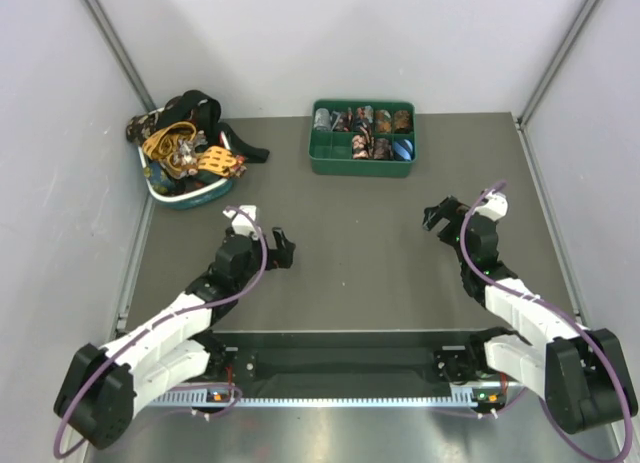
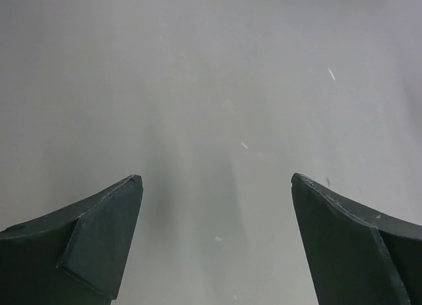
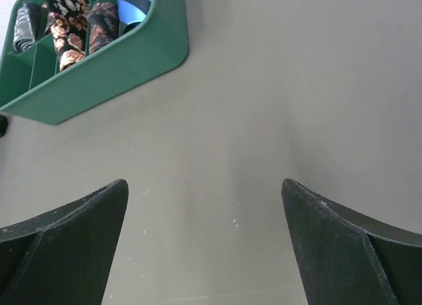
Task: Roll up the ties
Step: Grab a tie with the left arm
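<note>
The brown-floral tie (image 1: 184,157) is lying uncovered on the basket's pile, so my left gripper stays open and keeps moving toward its folds (image 1: 186,164) until they are between the fingers.
A pile of loose ties (image 1: 185,143), brown-floral, gold-yellow and black, fills a light blue basket (image 1: 190,196) at the back left. Several rolled ties (image 1: 372,123) sit in the compartments of a green tray (image 1: 362,163) at the back centre; the tray's corner (image 3: 99,68) with rolled floral ties and a blue one shows in the right wrist view. My left gripper (image 1: 280,249) is open and empty over bare table (image 2: 217,153). My right gripper (image 1: 436,217) is open and empty, short of the tray, over bare table.
Grey walls enclose the table on the left, back and right. Purple cables (image 1: 250,263) loop along both arms. The grey table surface (image 1: 350,253) lies between the two grippers.
</note>
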`<state>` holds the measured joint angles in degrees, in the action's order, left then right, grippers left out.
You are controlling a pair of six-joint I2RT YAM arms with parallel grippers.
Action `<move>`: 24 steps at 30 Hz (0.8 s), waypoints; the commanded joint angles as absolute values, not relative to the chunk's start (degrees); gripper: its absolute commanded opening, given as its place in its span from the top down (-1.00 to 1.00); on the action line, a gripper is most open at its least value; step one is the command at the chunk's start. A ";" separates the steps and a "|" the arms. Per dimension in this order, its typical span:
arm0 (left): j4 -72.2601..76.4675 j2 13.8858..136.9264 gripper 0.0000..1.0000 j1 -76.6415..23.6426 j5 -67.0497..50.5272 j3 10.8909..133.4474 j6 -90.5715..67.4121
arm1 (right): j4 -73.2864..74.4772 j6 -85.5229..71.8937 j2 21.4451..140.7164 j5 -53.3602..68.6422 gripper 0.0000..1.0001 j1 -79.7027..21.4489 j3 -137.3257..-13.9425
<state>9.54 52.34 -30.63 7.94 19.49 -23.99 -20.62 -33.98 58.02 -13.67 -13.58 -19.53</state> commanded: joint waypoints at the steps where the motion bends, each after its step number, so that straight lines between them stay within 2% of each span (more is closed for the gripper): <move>1: 6.26 48.00 -0.98 -30.59 19.94 20.13 -27.33 | -24.35 -32.26 57.21 -11.87 -0.99 -13.18 -20.12; 4: -3.13 47.81 -0.98 -30.41 25.55 28.45 -31.19 | -24.08 -31.38 57.74 -11.08 -0.99 -13.27 -20.65; 9: -25.28 56.32 -0.98 -26.65 35.33 53.31 -34.89 | -26.80 -31.29 58.62 -7.91 -0.99 -13.27 -19.69; 12: -33.28 64.49 -0.93 -13.24 27.36 66.50 -35.68 | -26.98 -31.11 58.71 -6.50 -0.99 -13.18 -19.78; 15: -36.37 71.53 -0.93 -4.52 21.10 75.83 -36.82 | -26.98 -30.85 58.19 -5.89 -0.99 -13.27 -19.60; 19: -39.53 82.84 -0.89 -0.44 19.86 88.38 -37.44 | -27.77 -30.85 57.74 -5.10 -0.99 -13.18 -18.99; 24: -42.01 94.11 -0.79 4.46 18.21 95.62 -39.11 | -27.86 -31.03 59.32 -3.96 -0.99 -13.18 -19.60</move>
